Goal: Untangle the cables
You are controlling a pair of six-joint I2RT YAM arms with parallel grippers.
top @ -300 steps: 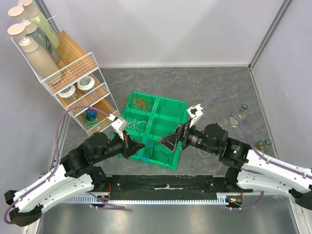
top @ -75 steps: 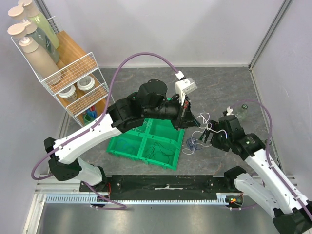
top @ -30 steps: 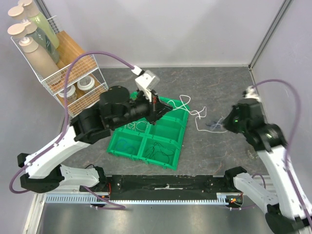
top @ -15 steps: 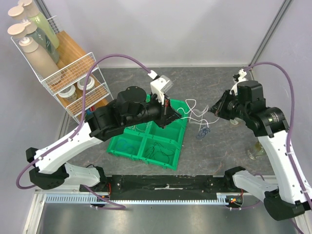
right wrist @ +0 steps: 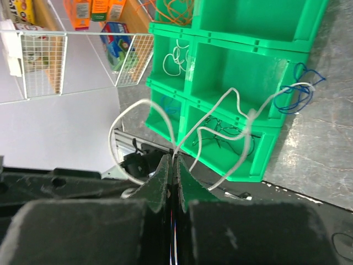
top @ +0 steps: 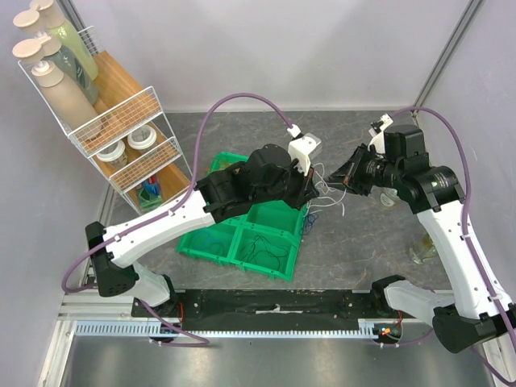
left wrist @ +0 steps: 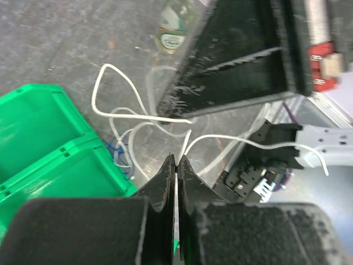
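Next, my right gripper lets go of the white cable and pulls the blue cable away (top: 310, 221), because the blue cable hangs caught in the white cable (right wrist: 297, 88) that both grippers hold.
A thin white cable (top: 326, 182) runs in loops between my two grippers above the table, just right of the green bin (top: 211, 239). My left gripper (top: 314, 190) is shut on one stretch of it; the white cable (left wrist: 124, 113) leaves the closed tips (left wrist: 176, 160). Close to its right, my right gripper (top: 344, 178) is shut on another stretch, and the white cable (right wrist: 223, 103) loops away from its tips (right wrist: 174, 158). A blue cable (right wrist: 295, 94) hangs caught in the white one near the bin's corner, and the blue cable (left wrist: 119, 156) shows by the bin edge.
The green bin (right wrist: 251, 70) has compartments holding an orange cable (right wrist: 175, 9), a white cable (right wrist: 180, 57) and a black cable (right wrist: 219, 136). A wire shelf rack (top: 121, 137) with bottles stands at the far left. Two small glass bottles (top: 422, 250) stand by the right wall.
My left gripper has swung right and closer to the right gripper. The right gripper shifted slightly left. The white loops have bunched up between them, and the blue cable is by the bin's right edge.
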